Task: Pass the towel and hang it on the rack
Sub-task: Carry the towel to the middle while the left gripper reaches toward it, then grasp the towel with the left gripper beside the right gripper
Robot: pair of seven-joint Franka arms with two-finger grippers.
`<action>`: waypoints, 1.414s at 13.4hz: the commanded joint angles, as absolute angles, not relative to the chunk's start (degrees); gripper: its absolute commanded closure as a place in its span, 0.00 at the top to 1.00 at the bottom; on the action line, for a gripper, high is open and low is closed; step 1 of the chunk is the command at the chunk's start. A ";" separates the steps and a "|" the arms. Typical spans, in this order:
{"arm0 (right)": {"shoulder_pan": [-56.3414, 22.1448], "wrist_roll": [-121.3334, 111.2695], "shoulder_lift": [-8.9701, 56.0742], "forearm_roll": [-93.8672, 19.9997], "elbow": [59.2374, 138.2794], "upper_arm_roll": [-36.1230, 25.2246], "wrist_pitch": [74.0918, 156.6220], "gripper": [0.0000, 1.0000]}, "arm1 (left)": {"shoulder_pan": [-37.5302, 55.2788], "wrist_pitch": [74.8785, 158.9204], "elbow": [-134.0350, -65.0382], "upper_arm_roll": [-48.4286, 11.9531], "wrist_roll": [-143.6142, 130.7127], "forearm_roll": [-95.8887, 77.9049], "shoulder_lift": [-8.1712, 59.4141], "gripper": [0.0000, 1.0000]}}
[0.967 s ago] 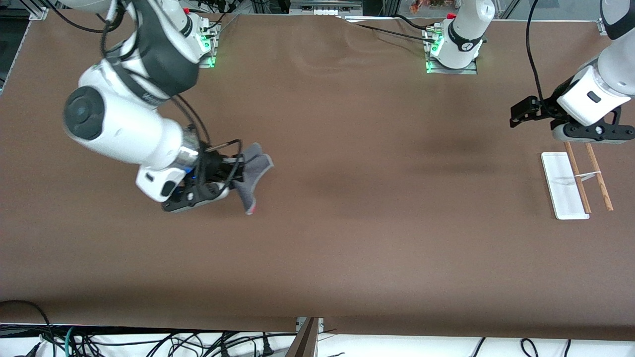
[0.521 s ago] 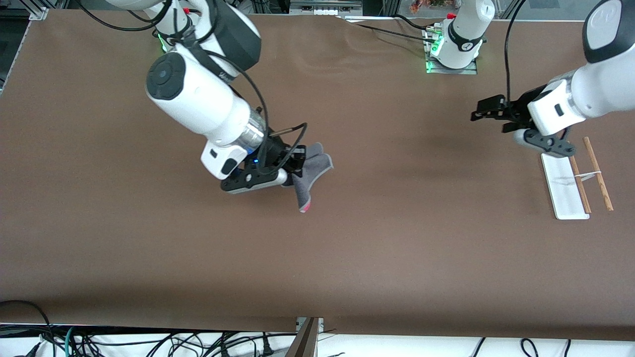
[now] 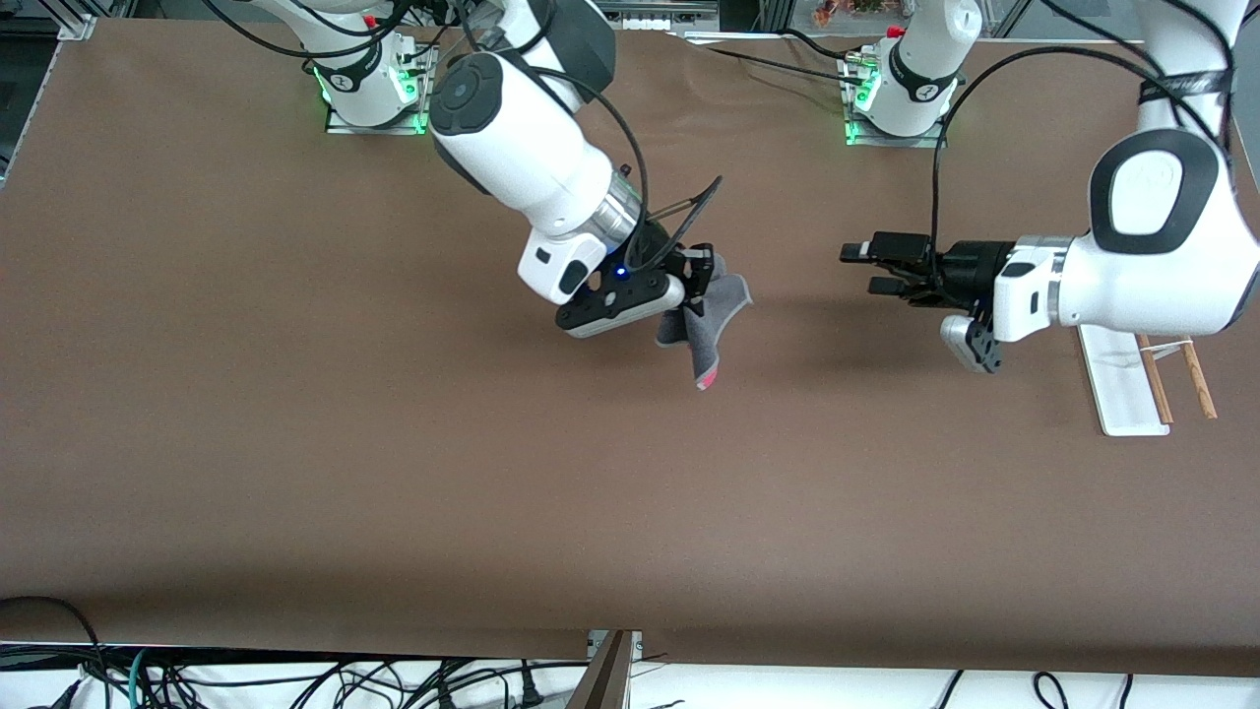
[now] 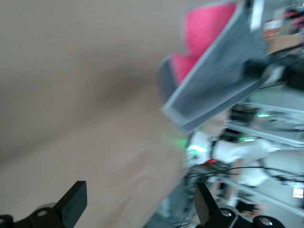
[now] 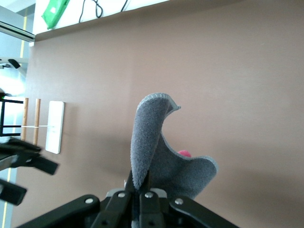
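Observation:
The towel's fold (image 4: 205, 29) shows pink inside, behind the grey side, so the towel will show a pink bottom side when I carry it to the rack.
My right gripper (image 3: 699, 279) is shut on the towel (image 3: 716, 313), a dark grey cloth with a light edge and a pink patch, and holds it hanging over the middle of the table. The right wrist view shows the towel (image 5: 159, 152) pinched between the closed fingers (image 5: 140, 189). My left gripper (image 3: 862, 268) is open and empty, level with the towel, pointing at it with a gap between. The left wrist view shows the towel (image 4: 216, 80) ahead of the spread fingers (image 4: 75, 202). The rack (image 3: 1120, 384) stands at the left arm's end, partly hidden by the left arm.
The rack's two wooden rods (image 3: 1196, 379) lie beside its white base; the rack also shows in the right wrist view (image 5: 53, 126). Both arm bases (image 3: 896, 98) stand along the table's back edge. Cables hang below the table's front edge (image 3: 610, 645).
My right gripper has carried the towel toward the left arm's end of the table. My left gripper has swung away from the rack toward the towel and now faces it.

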State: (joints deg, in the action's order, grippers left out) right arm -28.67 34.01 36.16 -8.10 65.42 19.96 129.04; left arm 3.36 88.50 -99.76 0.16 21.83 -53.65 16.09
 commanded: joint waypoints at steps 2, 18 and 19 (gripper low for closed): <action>-30.06 34.63 37.44 -8.70 63.63 19.78 130.78 0.00 | 2.29 87.19 -98.88 0.26 32.14 -64.93 22.13 1.00; -28.65 34.10 36.83 -8.79 63.46 19.60 133.59 0.00 | 4.65 79.36 -100.46 -1.05 50.71 -89.46 33.40 0.70; -28.65 34.10 36.83 -8.70 63.37 19.60 133.68 0.00 | 4.92 79.89 -100.37 -1.05 50.71 -90.69 33.40 0.66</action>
